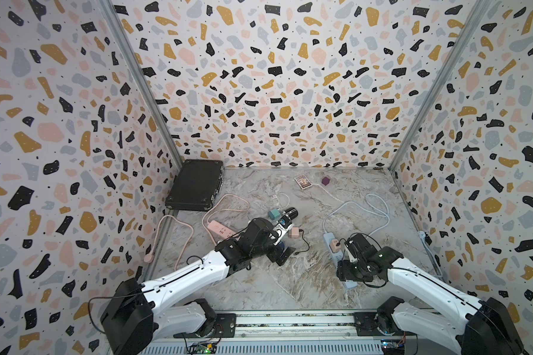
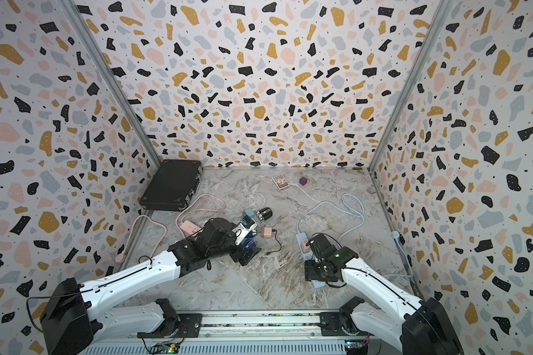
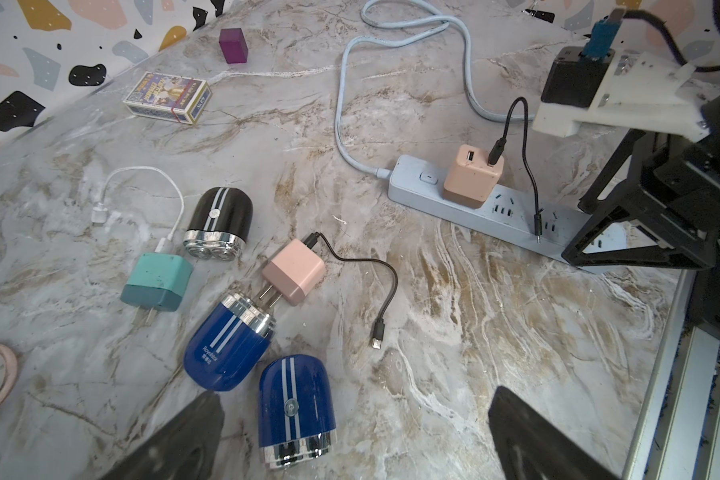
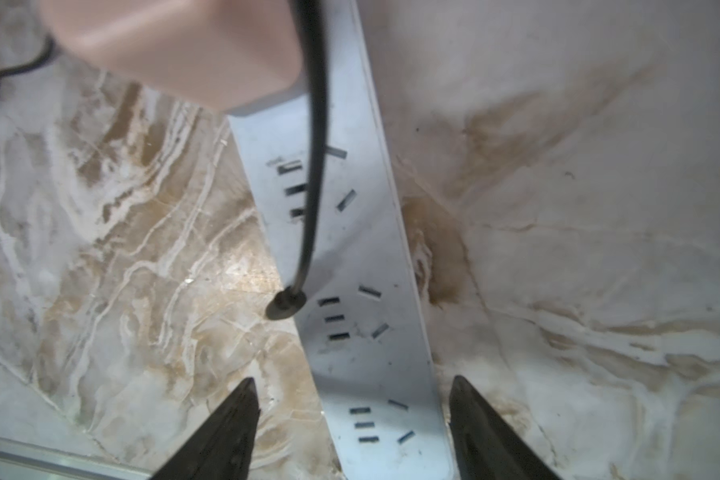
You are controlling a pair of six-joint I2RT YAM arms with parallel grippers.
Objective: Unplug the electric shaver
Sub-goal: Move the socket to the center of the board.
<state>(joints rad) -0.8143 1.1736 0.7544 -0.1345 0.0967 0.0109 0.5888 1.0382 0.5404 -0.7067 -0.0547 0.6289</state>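
Note:
The blue power strip (image 1: 337, 255) is far from my left gripper. My right gripper should bring the power strip closer before my left gripper steadies the power strip's loose end (image 1: 350, 284).
Three electric shavers lie on the marble table: a black one (image 3: 219, 218) (image 1: 290, 212) and two blue ones (image 3: 225, 345) (image 3: 296, 409). No cable is plugged into any of them. My left gripper (image 3: 356, 436) hovers open over the nearer blue shaver, which lies close to one finger. A peach charger (image 3: 472, 176) (image 1: 335, 245) sits plugged into the blue power strip (image 3: 512, 216) (image 4: 366, 257). Its black cable (image 4: 314, 166) dangles with its free tip (image 4: 285, 305) over the strip. My right gripper (image 4: 356, 419) stands open above the strip, holding nothing.
A teal charger (image 3: 156, 282) and a pink charger (image 3: 294, 270) with a loose black cable (image 3: 377, 332) lie beside the shavers. A pink power strip (image 1: 220, 230) lies left of the shavers; a black case (image 1: 194, 184), card box (image 1: 302, 181) and purple cube (image 1: 326, 181) sit farther back.

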